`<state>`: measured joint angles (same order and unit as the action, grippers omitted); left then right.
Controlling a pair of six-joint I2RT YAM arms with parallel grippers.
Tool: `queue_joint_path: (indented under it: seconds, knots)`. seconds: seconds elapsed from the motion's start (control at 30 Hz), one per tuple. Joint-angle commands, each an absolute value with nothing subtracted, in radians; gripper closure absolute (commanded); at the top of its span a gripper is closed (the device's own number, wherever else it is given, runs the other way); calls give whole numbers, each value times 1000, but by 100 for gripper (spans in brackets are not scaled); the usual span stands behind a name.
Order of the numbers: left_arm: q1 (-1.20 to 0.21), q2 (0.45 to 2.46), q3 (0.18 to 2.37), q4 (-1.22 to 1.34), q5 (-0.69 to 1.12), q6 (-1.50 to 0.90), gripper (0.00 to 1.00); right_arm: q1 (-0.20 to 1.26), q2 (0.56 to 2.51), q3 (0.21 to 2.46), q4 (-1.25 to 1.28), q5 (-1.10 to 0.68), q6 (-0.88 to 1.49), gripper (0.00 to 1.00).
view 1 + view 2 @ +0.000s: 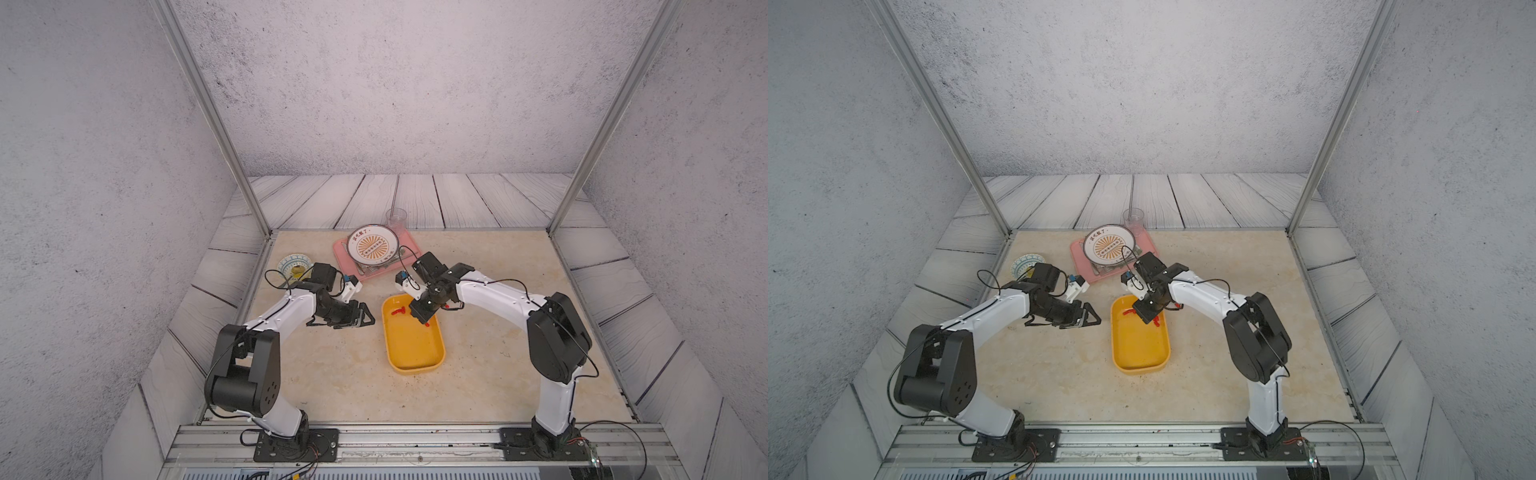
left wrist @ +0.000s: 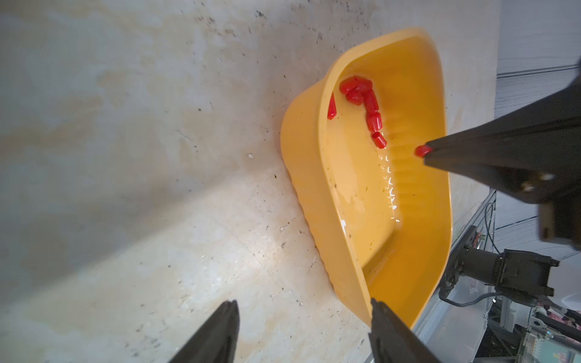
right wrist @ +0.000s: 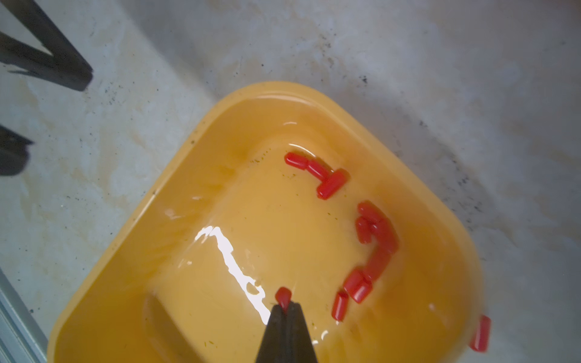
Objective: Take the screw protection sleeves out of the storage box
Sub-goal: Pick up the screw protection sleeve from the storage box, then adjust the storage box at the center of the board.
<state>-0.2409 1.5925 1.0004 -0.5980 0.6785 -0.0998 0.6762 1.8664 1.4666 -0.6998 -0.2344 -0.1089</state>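
Next, my left gripper pulls the box (image 1: 385, 318) closer before it picks there, because my right gripper is full and the smaller group of red sleeves (image 1: 398, 310) is on my left gripper's side.
The yellow storage box (image 1: 415, 368) (image 1: 1140, 369) lies mid-table between both arms. Several red screw protection sleeves (image 2: 364, 94) (image 3: 377, 235) lie at its far end, a smaller group (image 3: 327, 179) apart from them. My right gripper (image 3: 284, 306) (image 1: 426, 323) hangs over the box, shut on one red sleeve (image 3: 283, 295) (image 2: 422, 151) that sticks out from its tips. One more sleeve (image 3: 479, 333) lies on the table just outside the box's rim. My left gripper (image 2: 303, 303) (image 1: 361, 323) is open and empty, low beside the box's left wall.
At the back, a pink tray (image 1: 340, 249) carries a round patterned plate (image 1: 372, 245), with a clear cup (image 1: 396, 218) behind it. A small patterned bowl (image 1: 293, 266) sits at the far left behind the left arm. Metal frame posts stand at the back corners.
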Motion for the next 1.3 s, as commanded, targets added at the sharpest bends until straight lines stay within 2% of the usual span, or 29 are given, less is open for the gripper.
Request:
queue_joint_path:
  seconds: [0.0, 0.33, 0.67, 0.93, 1.27]
  knots:
    - [-297, 1632, 1043, -604, 611, -110, 32, 628, 1752, 1426, -754, -237, -169, 96]
    - [-430, 1758, 1132, -577, 540, -170, 55, 496, 1652, 1315, -718, -201, -221, 96]
    - [-445, 1815, 1178, -555, 477, -220, 74, 469, 1660, 1238, -665, -207, -224, 96]
    - [-443, 1801, 1192, -565, 384, -218, 78, 459, 1705, 1218, -636, -194, -241, 96]
    - [-427, 1755, 1168, -568, 308, -192, 79, 459, 1824, 1252, -613, -200, -227, 95]
